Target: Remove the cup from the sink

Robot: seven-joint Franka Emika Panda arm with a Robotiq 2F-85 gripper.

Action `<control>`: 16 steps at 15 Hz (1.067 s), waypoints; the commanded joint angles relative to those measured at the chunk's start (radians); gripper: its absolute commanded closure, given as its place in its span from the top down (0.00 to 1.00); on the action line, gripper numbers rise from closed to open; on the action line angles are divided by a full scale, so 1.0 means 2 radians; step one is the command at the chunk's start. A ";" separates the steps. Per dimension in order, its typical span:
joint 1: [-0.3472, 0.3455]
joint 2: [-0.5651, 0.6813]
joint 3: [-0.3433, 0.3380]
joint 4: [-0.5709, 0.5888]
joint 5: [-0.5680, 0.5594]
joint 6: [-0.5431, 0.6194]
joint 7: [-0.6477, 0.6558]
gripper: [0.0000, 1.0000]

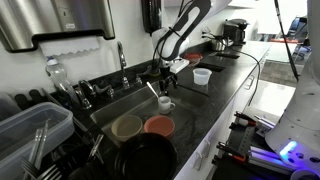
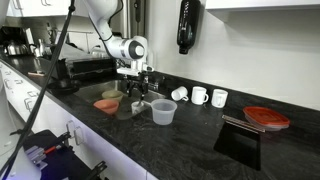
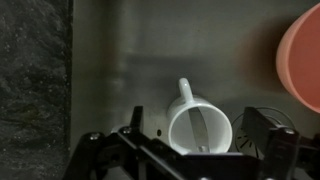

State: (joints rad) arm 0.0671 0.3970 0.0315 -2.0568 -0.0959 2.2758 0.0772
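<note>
My gripper keeps lowering until its fingers straddle the handle, then close, since the white cup's handle (image 3: 185,92) points narrow way across into my open fingers' gap.
A white cup (image 3: 200,118) stands upright on the metal sink floor (image 3: 140,50), handle pointing away, with a metal utensil inside. It also shows in an exterior view (image 1: 165,103). My gripper (image 3: 198,134) is open, with the fingers above the cup and not touching it. In an exterior view my gripper (image 1: 165,72) hangs just above the cup. In an exterior view my gripper (image 2: 136,90) is over the sink and the cup is visible.
An orange bowl (image 1: 158,125) and a tan bowl (image 1: 126,126) lie in the sink near the cup. A black pan (image 1: 150,156) sits in front. A clear plastic cup (image 2: 163,112) and three white mugs (image 2: 199,96) stand on the black counter. The faucet (image 1: 122,58) is behind the sink.
</note>
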 commanded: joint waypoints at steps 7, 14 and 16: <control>-0.002 0.083 -0.002 0.024 0.006 0.049 -0.013 1.00; -0.002 0.111 0.005 0.044 0.008 0.044 -0.034 1.00; -0.001 0.114 0.005 0.044 0.008 0.045 -0.033 1.00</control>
State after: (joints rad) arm 0.0675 0.6109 0.0388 -1.9844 -0.0926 2.3657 0.0401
